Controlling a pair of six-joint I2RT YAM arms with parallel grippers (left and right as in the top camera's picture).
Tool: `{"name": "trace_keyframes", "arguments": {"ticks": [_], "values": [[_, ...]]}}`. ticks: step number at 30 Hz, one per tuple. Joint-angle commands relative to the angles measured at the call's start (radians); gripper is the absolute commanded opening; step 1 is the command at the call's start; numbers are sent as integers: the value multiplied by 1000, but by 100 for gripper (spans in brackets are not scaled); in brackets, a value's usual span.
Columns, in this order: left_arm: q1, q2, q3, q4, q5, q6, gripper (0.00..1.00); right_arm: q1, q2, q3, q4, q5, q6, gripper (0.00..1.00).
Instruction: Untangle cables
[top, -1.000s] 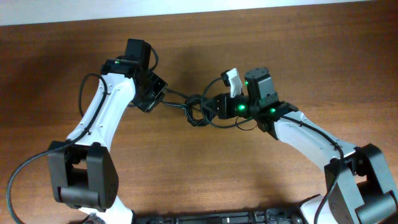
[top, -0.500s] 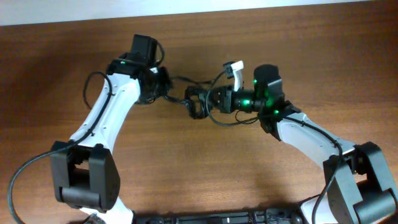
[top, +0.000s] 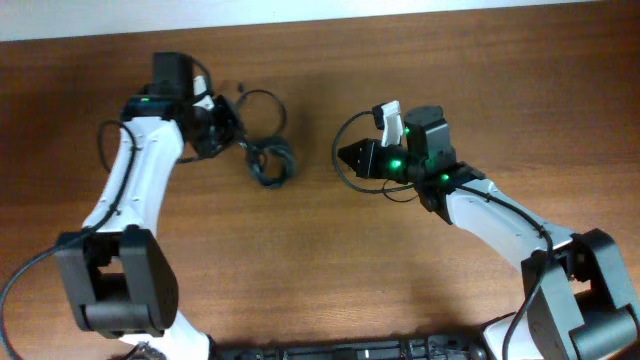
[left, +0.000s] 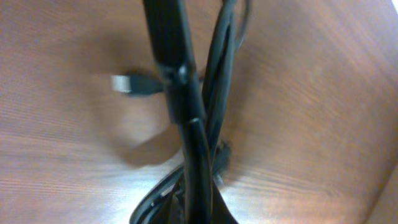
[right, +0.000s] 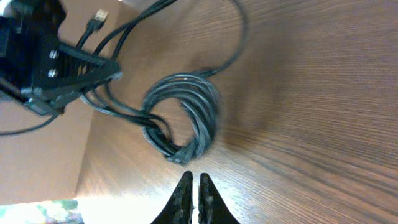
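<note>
My left gripper alone is holding the coil (top: 262, 163), which hangs bunched, so next I bring the coil over and grip its loose side (top: 289, 160) with my right gripper.
The cables (top: 268, 162) are thin black cords bunched in a small coil hanging above the wooden table, with a loose loop (top: 262, 103) behind it. My left gripper (top: 224, 130) is shut on strands leading into the bunch. In the left wrist view the cords (left: 186, 118) run up through the jaws, and a silver plug (left: 129, 84) hangs beside them. My right gripper (top: 346, 157) is shut and empty, apart from the bunch to its left. In the right wrist view the jaws (right: 193, 186) sit just short of the coil (right: 183, 118).
A thin black wire (top: 338, 165) loops around my right wrist beside a white mount (top: 389, 121). The left gripper (right: 68, 81) and a plug end (right: 97, 17) show in the right wrist view. The table's far edge (top: 400, 12) runs along the top.
My left arm has swung left and carried the cable bunch away from my right gripper. The right gripper no longer touches the bunch, and its jaws are shut and empty.
</note>
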Motion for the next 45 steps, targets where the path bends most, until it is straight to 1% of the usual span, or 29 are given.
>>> {"name": "trace_keyframes", "arguments": {"ticks": [1, 3, 4, 6, 8, 9, 10, 11, 12, 14, 16, 17, 18, 19, 21, 24, 25, 27, 29, 30, 31, 33, 35, 36, 39, 41, 42, 43, 45], "values": [[-78, -2, 9, 72, 14, -65, 0, 35, -17, -4, -3, -18, -3, 37], [-71, -5, 10, 78, -11, -250, 0, 43, -16, -5, -10, -11, -2, 78], [-52, -14, 10, 71, -10, -341, 0, 43, -16, -5, -10, -11, -2, 86], [-19, -47, 10, 32, 33, -530, 0, 49, -2, -5, -9, -7, -2, 89], [-12, -89, 10, -13, 53, -679, 0, 88, 23, -5, 14, 34, 2, 89], [-13, -100, 10, -22, 69, -694, 0, 105, 29, -5, 27, 66, 2, 89], [-13, -111, 10, -32, 118, -694, 0, 127, 39, -5, 56, 110, 8, 86], [-13, -117, 10, -42, 156, -694, 0, 148, 49, -5, 102, 153, 58, 80], [-13, -120, 10, -49, 179, -694, 0, 160, 57, -5, 144, 174, 105, 78], [-13, -121, 10, -113, 200, -694, 0, 168, 73, -5, 222, 189, 140, 62], [-13, -121, 10, -180, 200, -694, 0, 168, 75, -5, 235, 192, 145, 37], [-13, -121, 10, -196, 199, -694, 0, 168, 75, -5, 235, 188, 144, 21], [-13, -121, 10, -207, 199, -694, 0, 168, 75, -5, 236, 167, 145, 9], [-13, -121, 10, -217, 191, -694, 0, 165, 75, -5, 235, 143, 144, 4], [-13, -121, 10, -249, 90, -694, 0, 155, 75, -5, 219, 108, 124, 4], [-13, -146, 11, -248, -71, -693, 0, 136, 74, -5, 56, 108, 126, 4], [-26, -178, 12, -240, -172, -692, 0, 136, 74, -4, -7, 97, 150, 4], [-83, -220, 12, -169, -280, -589, 0, 138, 74, -4, -34, 69, 198, 4], [-178, -248, 12, -91, -409, -481, 0, 138, 74, -4, -40, 51, 252, 4], [-236, -250, 12, -51, -492, -410, 0, 138, 74, -4, -56, 18, 268, 4], [-283, -249, 12, -37, -572, -368, 0, 138, 74, -4, -64, -21, 267, 4], [-378, -249, 12, -38, -732, -326, 0, 138, 74, -4, -78, -59, 269, 4], [-440, -245, 10, -57, -846, -283, 0, 137, 74, -4, -77, -117, 283, 4], [-450, -236, 10, -79, -860, -283, 0, 130, 74, -4, -76, -163, 283, 4], [-450, -177, 10, -117, -829, -283, 0, 67, 74, -4, -76, -335, 283, 4], [-450, -143, 10, -116, -752, -283, 0, 27, 74, -4, -76, -385, 283, 4], [-450, -125, 10, -112, -701, -284, 0, 20, 74, -4, -68, -398, 284, 8], [-450, -116, 10, -108, -680, -284, 0, 21, 74, -4, -63, -410, 290, 11], [-463, -93, 10, -107, -659, -285, 0, 41, 74, -4, -13, -415, 290, 12]]}}
